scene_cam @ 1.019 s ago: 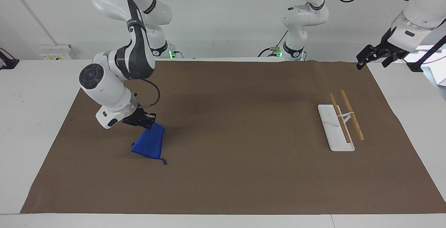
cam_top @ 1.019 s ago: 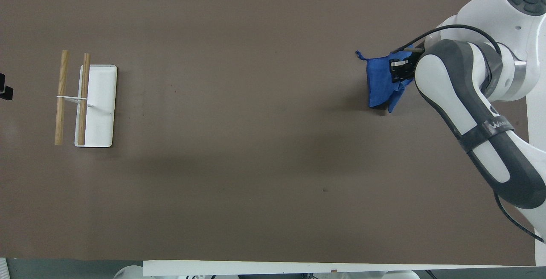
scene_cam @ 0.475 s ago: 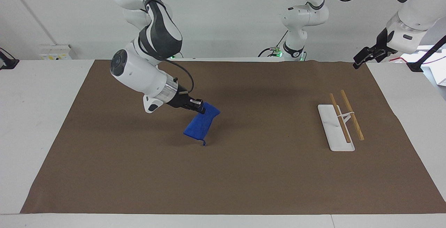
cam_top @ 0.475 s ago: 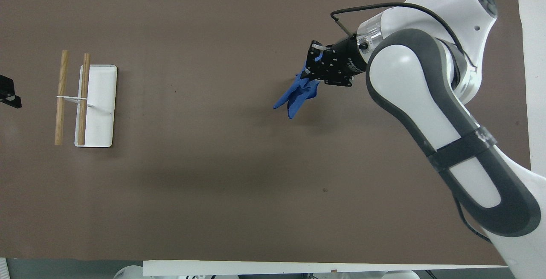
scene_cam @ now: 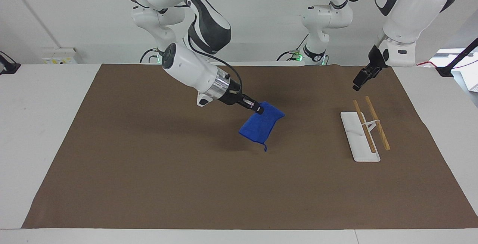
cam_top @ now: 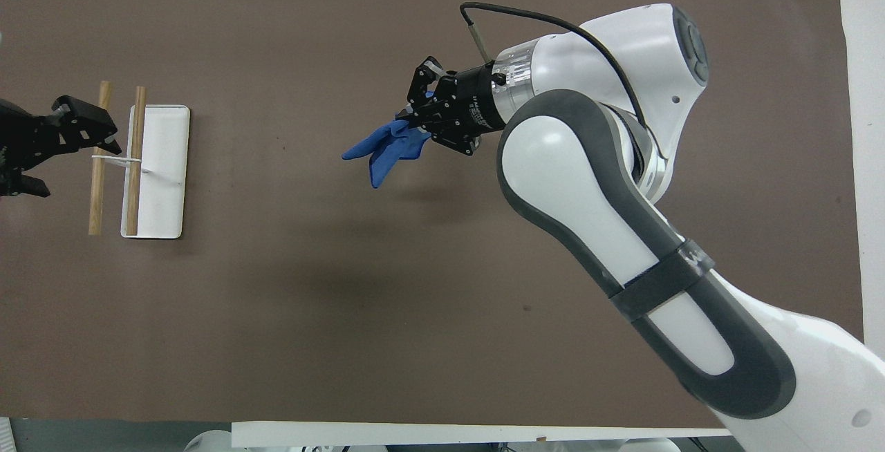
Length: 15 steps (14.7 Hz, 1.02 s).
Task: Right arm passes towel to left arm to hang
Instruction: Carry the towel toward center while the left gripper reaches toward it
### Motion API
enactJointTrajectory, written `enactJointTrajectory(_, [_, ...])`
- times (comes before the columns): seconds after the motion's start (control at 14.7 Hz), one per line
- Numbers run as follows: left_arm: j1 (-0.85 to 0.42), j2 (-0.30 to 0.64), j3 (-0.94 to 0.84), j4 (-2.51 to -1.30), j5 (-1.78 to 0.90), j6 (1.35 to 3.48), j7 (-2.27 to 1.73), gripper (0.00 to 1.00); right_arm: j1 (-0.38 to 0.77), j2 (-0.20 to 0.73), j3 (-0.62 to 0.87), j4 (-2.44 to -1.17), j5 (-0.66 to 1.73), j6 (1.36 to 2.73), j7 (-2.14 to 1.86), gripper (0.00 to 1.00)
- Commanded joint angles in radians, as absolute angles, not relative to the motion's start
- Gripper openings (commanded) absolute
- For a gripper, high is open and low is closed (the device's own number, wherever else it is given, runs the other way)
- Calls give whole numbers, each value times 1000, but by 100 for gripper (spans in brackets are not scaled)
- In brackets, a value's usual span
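The blue towel (cam_top: 393,145) is hanging in limp, loose folds (cam_top: 382,166). It will open out wide and hang over both wooden rods when I pull it across.
My right gripper (scene_cam: 257,109) is shut on one edge of the blue towel (scene_cam: 261,127) and holds it in the air over the middle of the brown mat. The towel hangs down with its loop (scene_cam: 265,148) dangling at the bottom corner. In the overhead view the right gripper (cam_top: 417,117) holds the bunched towel (cam_top: 382,150). My left gripper (scene_cam: 361,81) is open and empty, raised in the air. In the overhead view the left gripper (cam_top: 72,162) is over the rack's outer wooden rod (cam_top: 98,162).
A towel rack with a white base (scene_cam: 354,139) and two wooden rods (scene_cam: 378,124) stands on the mat (scene_cam: 186,184) toward the left arm's end. My own two white arms with green-lit bases (scene_cam: 317,16) stand at the robots' edge of the table.
My right gripper has lifted the towel off the mat and carried it from the right arm's end to the middle. My left gripper has swung in from the table's edge to over the rack.
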<state>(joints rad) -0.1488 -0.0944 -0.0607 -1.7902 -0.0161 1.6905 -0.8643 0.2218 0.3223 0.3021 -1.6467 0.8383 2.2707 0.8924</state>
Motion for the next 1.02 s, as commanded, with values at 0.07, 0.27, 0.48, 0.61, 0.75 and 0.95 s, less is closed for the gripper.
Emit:
enactJointTrajectory(0.07, [-231, -91, -51, -1890, -38, 1909, -1269, 100, 251, 316, 304, -1661, 937, 2356, 972, 0])
enactJointTrajectory(0.27, [-262, -46, -51, -1885, -41, 1979, -1441, 100, 290, 318, 304, -1673, 942, 2425, 1028, 0])
enactJointTrajectory(0.48, [-291, -31, -51, -1885, -51, 2025, -1522, 99, 317, 318, 304, -1678, 943, 2453, 1043, 0])
enactJointTrajectory(0.61, [-310, -14, -51, -1885, -58, 2040, -1535, 98, 337, 319, 304, -1678, 943, 2491, 1057, 0])
enactJointTrajectory(0.75, [-328, 1, -51, -1884, -58, 2052, -1548, 96, 347, 321, 304, -1678, 943, 2505, 1057, 0])
enactJointTrajectory(0.95, [-353, 17, -51, -1885, -58, 2054, -1574, 89, 347, 321, 304, -1680, 943, 2505, 1057, 0])
